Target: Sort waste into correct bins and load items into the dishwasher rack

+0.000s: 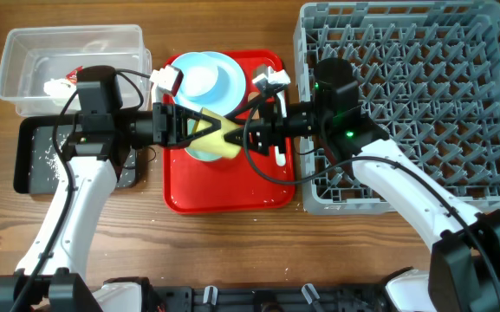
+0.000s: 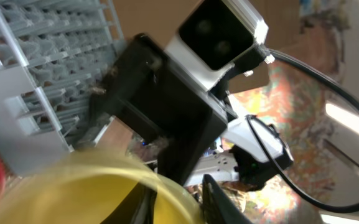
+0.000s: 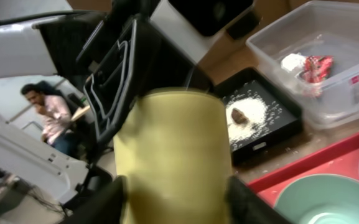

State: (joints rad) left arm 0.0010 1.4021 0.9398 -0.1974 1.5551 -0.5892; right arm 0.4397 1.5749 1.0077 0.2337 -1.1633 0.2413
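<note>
The yellow cup [image 1: 217, 133] is tilted between my grippers. My left gripper should straighten it by the cup's rim first, and then my right gripper should take the cup's base [image 1: 233, 146] for the rack.
The small yellow cup [image 1: 217, 139] hangs above the red serving tray [image 1: 232, 192], between both grippers. My left gripper [image 1: 199, 130] pinches its rim, one finger inside and one outside [image 2: 179, 208]. My right gripper [image 1: 237, 137] clamps the cup's sides [image 3: 179, 199]; the cup [image 3: 173, 149] fills that view. A blue-green bowl [image 1: 208, 76] sits at the tray's back, another [image 1: 196, 156] under the cup. The grey dishwasher rack [image 1: 457, 104] stands to the right. The clear tub [image 1: 24, 61] holds the red-and-white wrapper [image 3: 316, 65] and tissue [image 3: 293, 61]. The black tray [image 1: 33, 165] holds rice [image 3: 247, 112] and a brown lump [image 3: 236, 114].
A white spoon-like piece [image 1: 282, 154] lies at the tray's right edge, beside the rack wall. The rack's pegs also show in the left wrist view [image 2: 30, 74]. The two arms meet over the tray's middle. The plate shows at the tray's back; the carrot-like stick does not show.
</note>
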